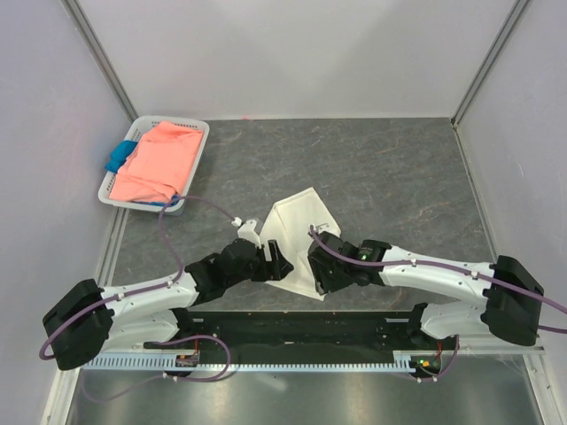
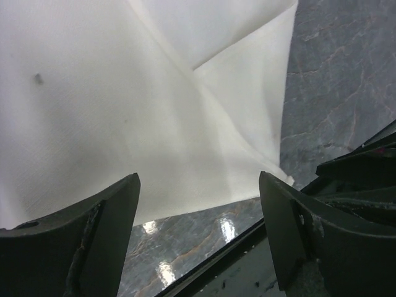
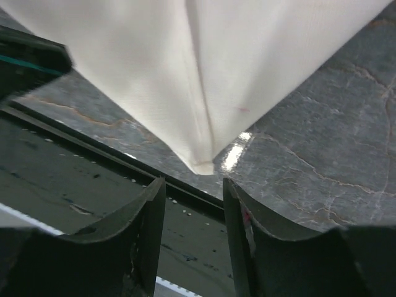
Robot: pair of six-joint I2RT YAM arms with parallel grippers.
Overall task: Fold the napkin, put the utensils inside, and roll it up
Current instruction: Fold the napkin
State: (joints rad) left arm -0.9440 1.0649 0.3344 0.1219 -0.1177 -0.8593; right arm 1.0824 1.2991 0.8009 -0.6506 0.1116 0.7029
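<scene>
The left gripper's open fingers are on both sides of the middle of the napkin's near edge [image 2: 185, 211], so the robot should move the left gripper out to the edge's loose corner [image 2: 5, 223] and pinch it.
The off-white napkin [image 1: 297, 226] lies folded on the grey table, one pointed corner towards the near edge. My left gripper [image 1: 282, 266] sits at its near left edge, and in the left wrist view the gripper [image 2: 198, 179] stands open wide with nothing between the fingers; the napkin [image 2: 124, 111] is spread just beyond them. My right gripper [image 1: 321, 282] is at the near corner. In the right wrist view that gripper [image 3: 193, 182] is open, and the napkin's [image 3: 204, 68] corner tip lies just past the fingertips, untouched. The utensils are out of view.
A white basket [image 1: 197, 133] at the back left holds a salmon-pink cloth [image 1: 159, 164] and a blue cloth [image 1: 120, 158]. The black rail [image 1: 292, 326] of the table's near edge runs right under both grippers. Grey walls enclose the table on three sides.
</scene>
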